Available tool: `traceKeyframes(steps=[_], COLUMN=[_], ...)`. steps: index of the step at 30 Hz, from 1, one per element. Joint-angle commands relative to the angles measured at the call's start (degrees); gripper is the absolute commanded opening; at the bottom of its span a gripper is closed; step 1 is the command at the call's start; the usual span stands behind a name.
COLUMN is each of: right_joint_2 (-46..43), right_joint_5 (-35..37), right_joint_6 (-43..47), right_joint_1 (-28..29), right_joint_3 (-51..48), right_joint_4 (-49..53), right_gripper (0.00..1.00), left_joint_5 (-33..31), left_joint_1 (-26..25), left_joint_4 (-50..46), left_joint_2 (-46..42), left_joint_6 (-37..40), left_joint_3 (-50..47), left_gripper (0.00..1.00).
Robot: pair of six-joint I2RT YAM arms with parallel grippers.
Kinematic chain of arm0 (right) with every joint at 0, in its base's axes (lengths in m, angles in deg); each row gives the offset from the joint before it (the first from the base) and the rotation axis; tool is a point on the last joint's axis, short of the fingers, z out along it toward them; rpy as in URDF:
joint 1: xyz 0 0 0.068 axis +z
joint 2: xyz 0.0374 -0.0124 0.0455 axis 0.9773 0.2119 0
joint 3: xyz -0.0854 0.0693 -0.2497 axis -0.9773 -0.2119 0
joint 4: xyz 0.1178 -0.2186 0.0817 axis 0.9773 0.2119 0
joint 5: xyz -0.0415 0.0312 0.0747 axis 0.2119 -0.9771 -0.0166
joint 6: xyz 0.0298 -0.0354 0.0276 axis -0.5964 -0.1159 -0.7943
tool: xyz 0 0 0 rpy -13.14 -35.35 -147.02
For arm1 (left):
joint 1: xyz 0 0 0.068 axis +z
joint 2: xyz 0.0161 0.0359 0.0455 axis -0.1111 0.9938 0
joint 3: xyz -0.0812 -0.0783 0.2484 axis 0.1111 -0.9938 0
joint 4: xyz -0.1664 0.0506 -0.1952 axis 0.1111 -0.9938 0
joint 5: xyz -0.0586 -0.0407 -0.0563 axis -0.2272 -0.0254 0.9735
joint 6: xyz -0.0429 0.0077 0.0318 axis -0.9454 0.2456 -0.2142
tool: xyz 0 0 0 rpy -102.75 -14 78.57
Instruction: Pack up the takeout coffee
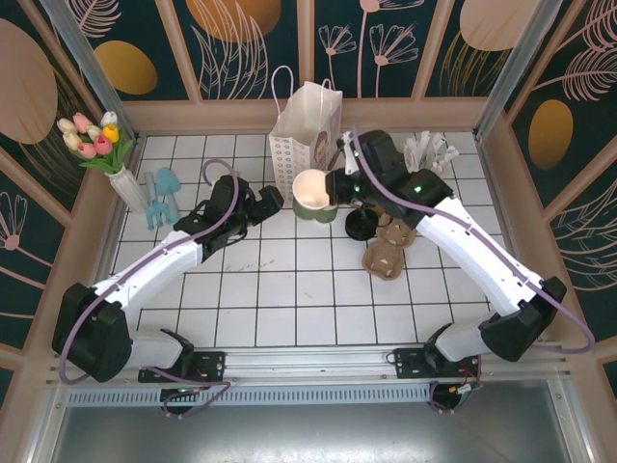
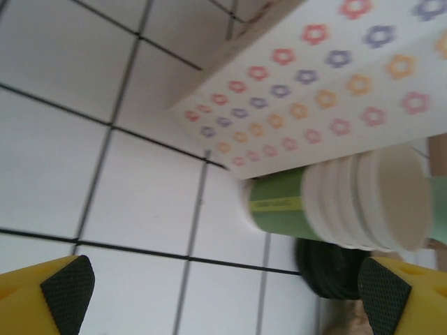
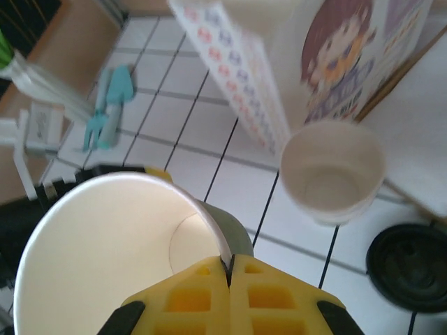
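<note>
The coffee cup point(image 1: 311, 185) is hanging upright, clear of the stack of cups, so I should keep lowering my right gripper toward the open tiles point(image 1: 306, 254) until the bottom of the cup rests there.
My right gripper point(image 3: 229, 269) is shut on the rim of the takeout coffee cup point(image 3: 105, 258), which is dark green outside, cream inside and has no lid on. From above, the cup point(image 1: 313, 188) hangs in front of the paper bag point(image 1: 304, 125) in the right gripper point(image 1: 335, 185). Its round black lid point(image 1: 362, 227) lies flat on the tiles to the right, also in both wrist views point(image 3: 408, 265) point(image 2: 335, 269). My left gripper point(image 1: 273, 200) point(image 2: 223, 296) is open and empty just left of the cup, its black pads point(image 2: 66, 286) wide apart.
A stack of cups point(image 3: 334, 171) point(image 2: 335, 199) stands by the flowered bag point(image 2: 328, 91). A cardboard cup carrier point(image 1: 386, 253) lies right of the lid. A pale cup of white sticks point(image 1: 429, 149) is at the back right. A tulip vase point(image 1: 125, 178) and blue tools point(image 1: 159, 198) are at left.
</note>
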Motion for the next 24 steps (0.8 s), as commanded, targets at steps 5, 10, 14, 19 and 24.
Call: traceKeyframes(steps=[5, 10, 14, 19, 24], right_joint_2=[2.3, 4.9, 5.7, 6.8, 8.4], right_joint_5=[4.1, 7.5, 9.4, 8.3, 8.6], right_joint_6=[-8.1, -9.6, -10.2, -10.2, -10.6], right_joint_1=[3.3, 4.9, 5.2, 5.2, 5.2], right_joint_3=[-11.5, -15.7, -19.1, -21.9, -23.1], right_joint_4=[-9.1, -13.8, -17.5, -20.0, -21.0], right_gripper=[0.0, 0.0, 0.0, 0.02, 0.04], left_joint_5=[-6.7, -5.6, -4.3, -1.9, -0.8], left_joint_1=[-0.3, -0.3, -0.3, -0.3, -0.3], left_joint_4=[-7.7, -7.7, -6.6, -4.3, -3.5], left_joint_2=[-0.4, 1.5, 2.2, 2.9, 3.9], left_joint_6=[-0.8, -1.0, -1.3, -1.8, -1.8], left_joint_3=[-3.2, -4.0, -4.9, -6.4, -7.0], left_gripper=[0.99, 0.99, 0.99, 0.99, 0.99])
